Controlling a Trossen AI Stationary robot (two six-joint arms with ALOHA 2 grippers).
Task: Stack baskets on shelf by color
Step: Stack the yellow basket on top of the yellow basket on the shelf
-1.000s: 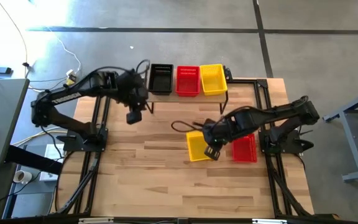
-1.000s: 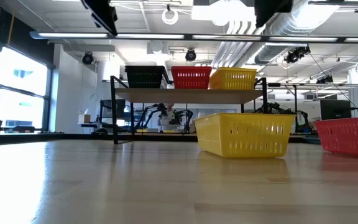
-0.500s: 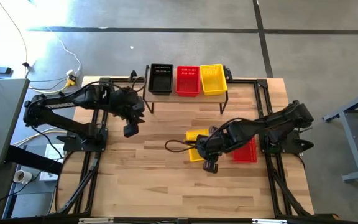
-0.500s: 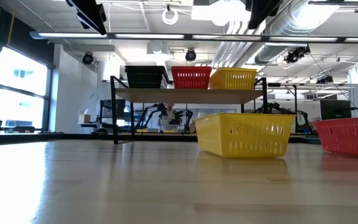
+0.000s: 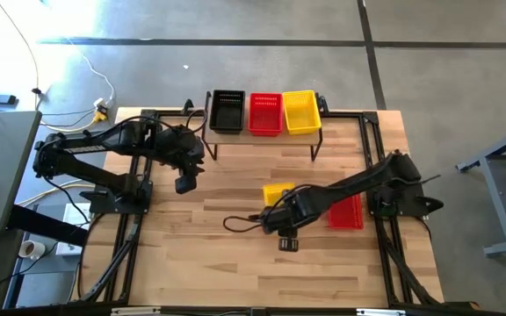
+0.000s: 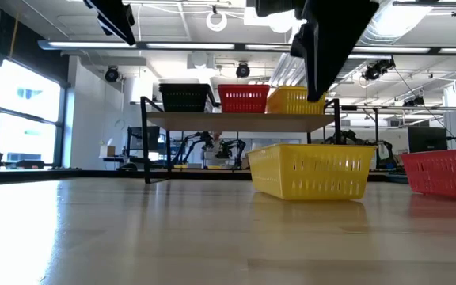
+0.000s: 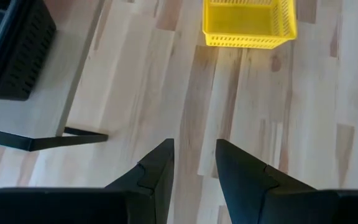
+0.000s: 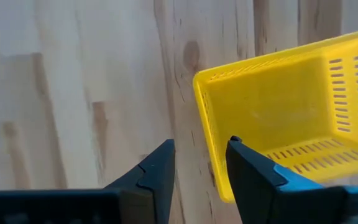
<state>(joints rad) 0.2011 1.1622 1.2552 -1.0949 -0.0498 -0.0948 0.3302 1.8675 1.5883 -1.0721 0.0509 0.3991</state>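
Observation:
My right gripper's open fingers have the loose yellow basket's near rim (image 8: pixel 208 124) between them, so I should now move down until they straddle the yellow basket's side (image 8: pixel 215 152), and then close them.
A black basket (image 5: pixel 227 111), a red basket (image 5: pixel 264 114) and a yellow basket (image 5: pixel 300 111) stand side by side on the shelf (image 6: pixel 244 121). A loose yellow basket (image 5: pixel 276 191) stands upright on the tabletop, with a loose red basket (image 5: pixel 348 211) to its right. My right gripper (image 5: pixel 286 243) hovers open just near of the yellow basket (image 8: pixel 278 118), above its near rim, touching nothing. My left gripper (image 5: pixel 183 184) hangs open over bare wood, near and left of the shelf.
The shelf's black legs (image 7: pixel 55 140) stand on the far part of the wooden tabletop (image 5: pixel 209 263). Black frame rails (image 5: pixel 134 228) run along both table sides. Bare wood spreads over the near half. The right arm's forearm crosses over the loose red basket.
My right gripper has moved toward the table's near edge and a little left, crossing the loose yellow basket to its near side and coming lower. My left gripper has drawn back from the shelf toward the near edge, then stayed. No basket has moved.

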